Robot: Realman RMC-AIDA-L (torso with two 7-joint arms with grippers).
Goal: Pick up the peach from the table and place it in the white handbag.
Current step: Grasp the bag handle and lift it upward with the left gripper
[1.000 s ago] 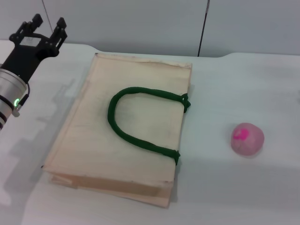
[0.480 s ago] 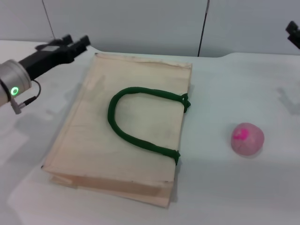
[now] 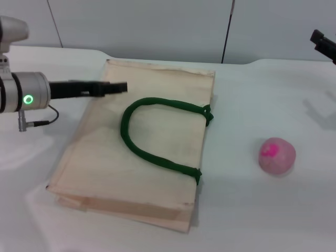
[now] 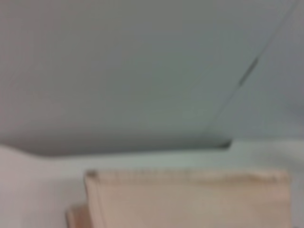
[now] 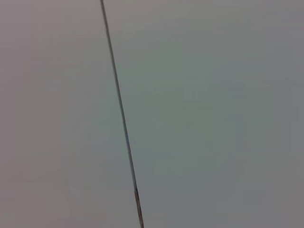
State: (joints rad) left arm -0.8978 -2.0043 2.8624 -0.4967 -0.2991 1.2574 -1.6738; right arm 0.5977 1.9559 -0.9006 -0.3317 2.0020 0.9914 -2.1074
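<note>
The dark green handle's bend (image 3: 124, 127) faces my left gripper and the way is open, so I keep moving down toward the handle (image 3: 128, 112) until my fingers close around it.
The peach (image 3: 276, 155), a pale pink ball with a magenta patch, lies on the white table (image 3: 247, 210) to the right of the white handbag (image 3: 100, 157). The handbag lies flat, with its dark green handle (image 3: 124, 131) looped on top. My left gripper (image 3: 123, 86) reaches in level from the left, above the bag's far left part, and is seen edge-on. The left wrist view shows the bag's edge (image 4: 190, 199) and the wall. Only a dark tip of my right gripper (image 3: 325, 47) shows at the far right edge, well beyond and above the peach. The right wrist view shows only wall.
A grey wall (image 3: 157, 26) with vertical seams stands behind the table's far edge. The white table surface stretches around the bag and the peach.
My left arm has swung from the far left corner to lie level over the bag's far left part. My right gripper's tip has come into view at the right edge. The bag and peach have not moved.
</note>
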